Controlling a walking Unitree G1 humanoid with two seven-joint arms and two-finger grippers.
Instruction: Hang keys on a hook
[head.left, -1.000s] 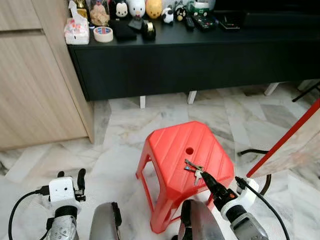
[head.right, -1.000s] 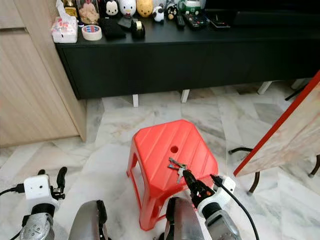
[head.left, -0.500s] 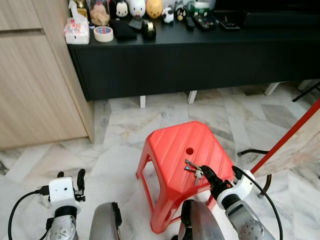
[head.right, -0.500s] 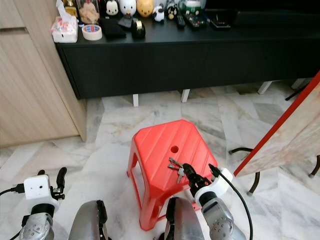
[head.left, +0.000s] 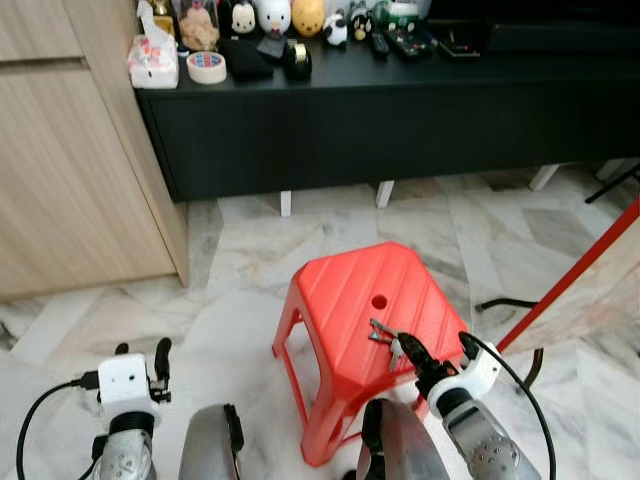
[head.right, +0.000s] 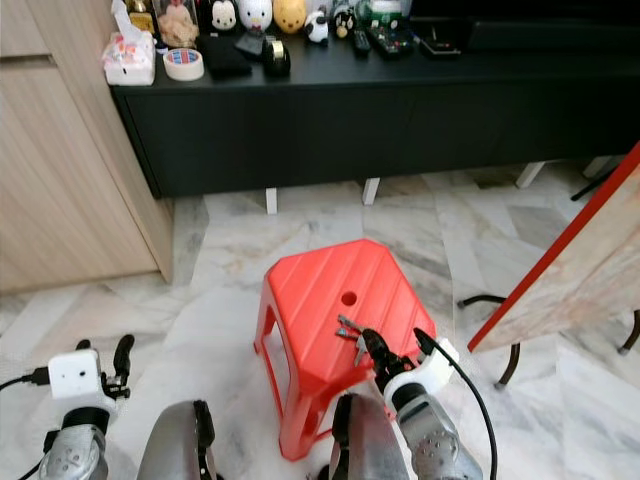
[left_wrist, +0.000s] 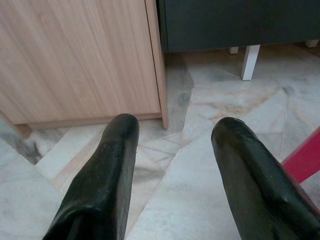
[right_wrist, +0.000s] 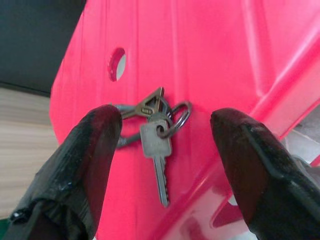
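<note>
The silver keys (right_wrist: 156, 138) are strung loosely on the tilted ring (right_wrist: 180, 121), so they will fall and dangle below my right gripper when I lift the ring.
A bunch of silver keys (head.left: 384, 337) on a ring lies flat on the top of a red plastic stool (head.left: 345, 285), near its front right edge. My right gripper (head.left: 404, 347) is low over the stool and open. In the right wrist view the keys (right_wrist: 156, 131) lie between its two black fingers (right_wrist: 97, 137), which reach either side of the ring without closing on it. My left gripper (head.left: 140, 352) hangs open at lower left above the marble floor, its fingers (left_wrist: 112, 155) apart with nothing between them.
A long black low console (head.left: 380, 110) along the far wall carries figurines, a tape roll (head.left: 206, 68) and remotes. A light wood cabinet (head.left: 70, 150) stands at left. A red-edged board (head.left: 585, 270) leans at right, with curved black legs (head.left: 500, 302) on the floor.
My right gripper has moved forward along the stool top from its front right edge, so that its fingers now straddle the keys. The keys and the left arm have not moved.
</note>
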